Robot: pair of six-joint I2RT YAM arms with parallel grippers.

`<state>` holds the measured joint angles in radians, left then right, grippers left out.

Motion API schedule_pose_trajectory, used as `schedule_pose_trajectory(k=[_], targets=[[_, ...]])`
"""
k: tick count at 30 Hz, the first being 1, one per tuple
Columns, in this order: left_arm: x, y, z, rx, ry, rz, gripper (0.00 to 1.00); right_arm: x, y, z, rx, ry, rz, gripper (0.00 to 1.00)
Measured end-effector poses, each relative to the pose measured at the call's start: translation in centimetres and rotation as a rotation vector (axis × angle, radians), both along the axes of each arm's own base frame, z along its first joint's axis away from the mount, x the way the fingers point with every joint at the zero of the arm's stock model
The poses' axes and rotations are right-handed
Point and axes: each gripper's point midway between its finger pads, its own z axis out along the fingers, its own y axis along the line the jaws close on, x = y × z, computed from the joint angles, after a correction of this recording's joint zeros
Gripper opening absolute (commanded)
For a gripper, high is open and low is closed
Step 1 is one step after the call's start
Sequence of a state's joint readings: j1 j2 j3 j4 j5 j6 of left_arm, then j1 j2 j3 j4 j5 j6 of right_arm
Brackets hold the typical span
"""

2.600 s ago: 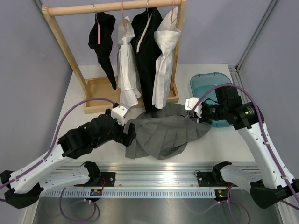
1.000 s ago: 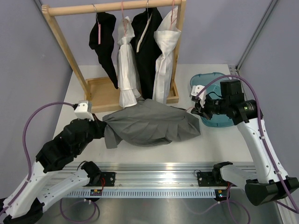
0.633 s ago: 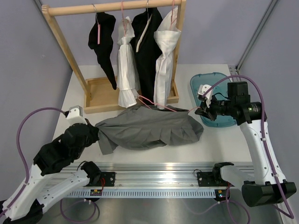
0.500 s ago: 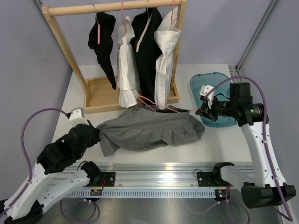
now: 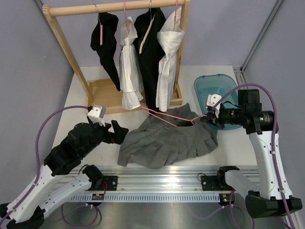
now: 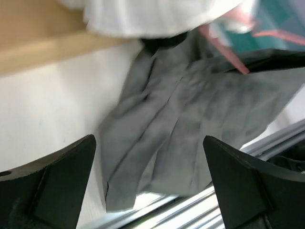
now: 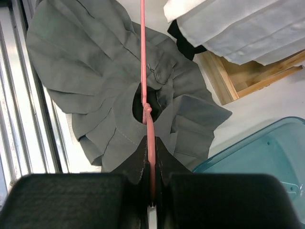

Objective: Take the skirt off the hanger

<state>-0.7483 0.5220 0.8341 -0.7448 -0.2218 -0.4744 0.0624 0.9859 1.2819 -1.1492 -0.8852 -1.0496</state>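
My right gripper is holding the hanger's hook, and the hanger lies across the skirt (image 5: 176, 125). My left gripper should take hold of the hanger's far end (image 5: 147, 110) and carry the hanger clear.
The grey pleated skirt (image 5: 167, 140) lies crumpled on the white table near its front edge. It also shows in the left wrist view (image 6: 181, 129) and the right wrist view (image 7: 90, 52). The pink wire hanger (image 5: 174, 116) lies across the skirt's top edge, and its twisted neck (image 7: 146, 109) sits at the skirt's waist opening. My right gripper (image 5: 211, 119) is shut on the hanger's hook (image 7: 151, 143) at the skirt's right. My left gripper (image 5: 120, 131) is open and empty just left of the skirt, its fingers (image 6: 57, 181) spread wide.
A wooden rack (image 5: 102, 90) at the back holds black and white garments (image 5: 143, 52) on hangers, hanging just behind the skirt. A teal tub (image 5: 217, 86) stands at the right behind my right gripper. A metal rail (image 5: 157, 183) runs along the table's front edge.
My left gripper has let go of the skirt and moved right towards it. The skirt has slumped rightward into a heap. The right gripper has drawn the hanger slightly right.
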Motion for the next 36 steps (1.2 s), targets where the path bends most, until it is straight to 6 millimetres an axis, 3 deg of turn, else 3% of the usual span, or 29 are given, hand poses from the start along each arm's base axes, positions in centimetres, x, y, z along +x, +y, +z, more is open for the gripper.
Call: schedule_pose_trajectory(k=[5, 10, 16, 19, 22, 26, 33, 36], targets=[[-0.2, -2.9, 7.0, -0.015, -0.241, -0.239, 0.99, 0.0, 0.3, -0.9, -0.008, 0.018, 0.056, 0.00], [0.4, -7.5, 9.8, 0.010, -0.321, -0.466, 0.98, 0.1, 1.2, -2.2, -0.027, 0.053, 0.136, 0.00], [1.7, -12.4, 8.5, 0.095, -0.304, -0.687, 0.97, -2.1, 4.4, -2.1, -0.057, 0.018, 0.322, 0.00], [0.8, -14.4, 8.0, 0.128, -0.302, -0.802, 0.95, -3.0, 5.7, -1.6, -0.058, 0.005, 0.382, 0.00], [-0.7, -15.7, 7.0, 0.155, -0.286, -0.903, 0.94, -2.6, 6.3, -0.8, -0.057, -0.007, 0.400, 0.00], [-2.3, -15.6, 5.5, 0.193, -0.244, -0.975, 0.95, -1.6, 6.5, -0.3, -0.063, -0.023, 0.401, 0.00], [-3.7, -13.5, 4.9, 0.224, -0.240, -0.986, 0.94, -1.2, 6.4, -0.6, -0.092, -0.020, 0.414, 0.00], [-3.8, -12.6, 3.1, 0.267, -0.211, -0.981, 0.95, -1.2, 6.4, -0.1, -0.093, -0.031, 0.419, 0.00]])
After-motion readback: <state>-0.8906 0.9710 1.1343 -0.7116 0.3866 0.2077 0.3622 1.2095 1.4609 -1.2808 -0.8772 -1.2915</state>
